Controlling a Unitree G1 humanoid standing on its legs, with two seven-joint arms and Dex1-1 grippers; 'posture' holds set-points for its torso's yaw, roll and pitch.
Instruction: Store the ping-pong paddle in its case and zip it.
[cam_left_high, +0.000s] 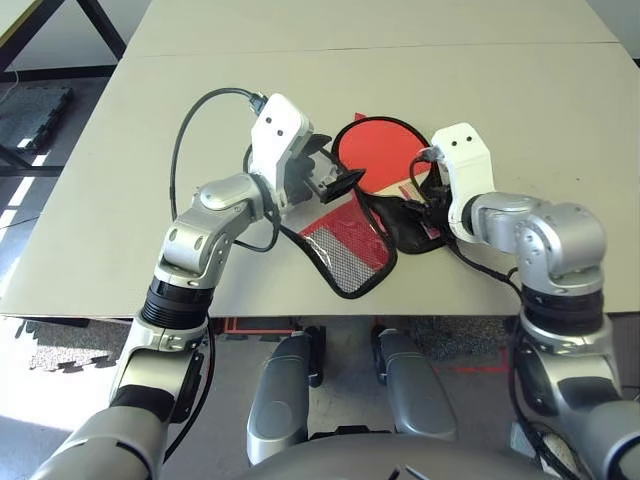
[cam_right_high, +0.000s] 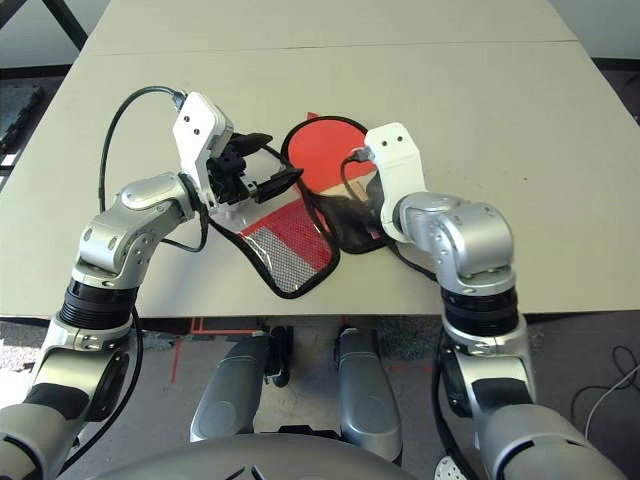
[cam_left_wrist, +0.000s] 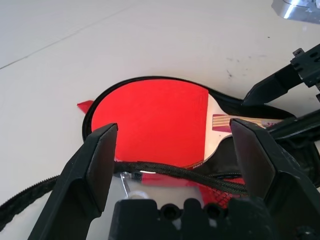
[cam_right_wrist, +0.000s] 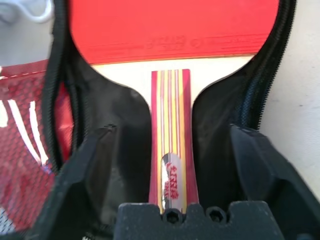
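Note:
Next, I back my right gripper away while my left gripper folds the case's flap (cam_left_high: 350, 245) over, because my right gripper hangs over the paddle's handle (cam_left_high: 407, 189), where the flap must close.
The ping-pong paddle (cam_left_high: 385, 148) lies flat inside the open case, red face up, with its striped handle (cam_right_wrist: 170, 130) pointing toward my right gripper. The case's lower half (cam_left_wrist: 100, 97) rings the paddle with black zipper edging. Its red flap with the mesh pocket (cam_left_high: 345, 245) is folded out toward the table's front edge. My right gripper (cam_right_wrist: 172, 135) hangs open over the handle, one finger on each side and neither touching it. My left gripper (cam_left_wrist: 172, 130) is open above the flap's zipper edge (cam_left_wrist: 175, 172), facing the paddle's face.
The pale table (cam_left_high: 520, 90) has a seam across its far part (cam_left_high: 400, 48) and wide bare room on both sides of the case. The flap reaches close to the front edge (cam_left_high: 420, 312). A black cable (cam_left_high: 185, 125) loops off my left wrist.

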